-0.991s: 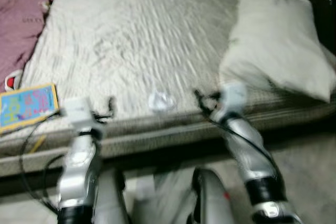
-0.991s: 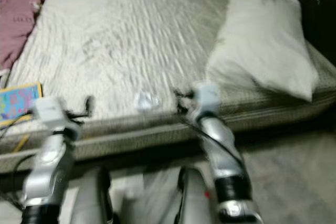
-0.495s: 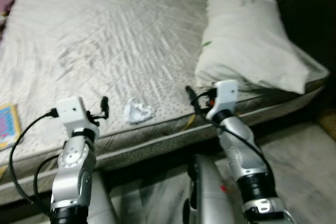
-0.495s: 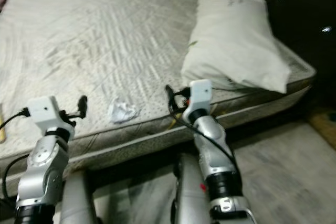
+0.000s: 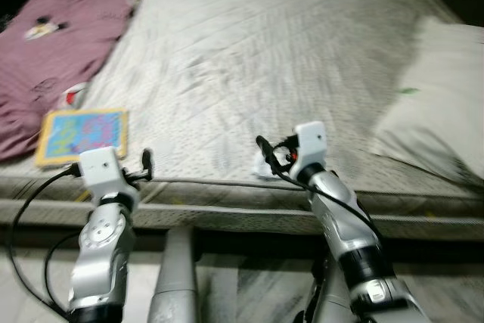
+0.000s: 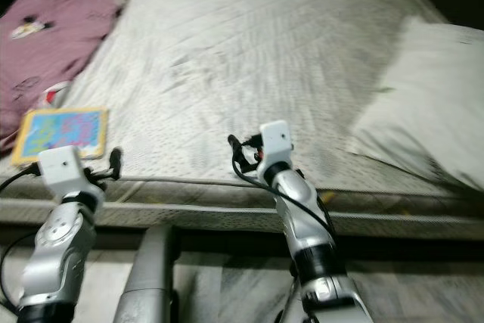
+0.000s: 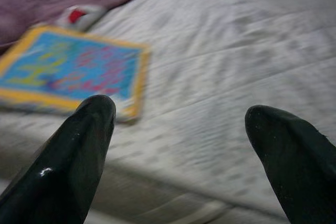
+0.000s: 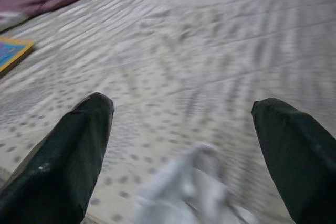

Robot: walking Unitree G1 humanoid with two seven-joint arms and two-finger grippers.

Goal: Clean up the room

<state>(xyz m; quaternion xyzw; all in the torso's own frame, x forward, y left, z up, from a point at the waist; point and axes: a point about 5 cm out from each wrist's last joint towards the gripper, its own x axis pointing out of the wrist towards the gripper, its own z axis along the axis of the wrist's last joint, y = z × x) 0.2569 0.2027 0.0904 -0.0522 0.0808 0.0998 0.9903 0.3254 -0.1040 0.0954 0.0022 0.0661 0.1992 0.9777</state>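
Note:
Peaked folds [image 8: 199,156] are standing up off the mattress. The crumpled white paper [image 5: 265,166] will stay bunched up when I lift and carry it.
A crumpled white paper [image 5: 264,168] lies near the front edge of the grey mattress [image 5: 249,51]. My right gripper [image 5: 262,144] hovers just above and before it, open and holding nothing; in the right wrist view the paper [image 8: 195,195] sits blurred between and below the two black fingers [image 8: 68,150]. A colourful book [image 5: 82,135] rests at the mattress's left front corner. My left gripper [image 5: 147,161] is open to the right of the book, at the bed's edge; the left wrist view has the book [image 7: 68,71] beyond its left finger [image 7: 79,145].
A purple blanket [image 5: 68,28] covers the bed's left side, with a small red and white object [image 5: 72,94] at its edge. A white pillow [image 5: 442,104] lies at the right. The bed frame [image 5: 227,213] runs across in front of my legs.
The camera has swung left, so the blanket and book are more fully in view and the pillow sits at the right edge. The paper now lies right under my right gripper.

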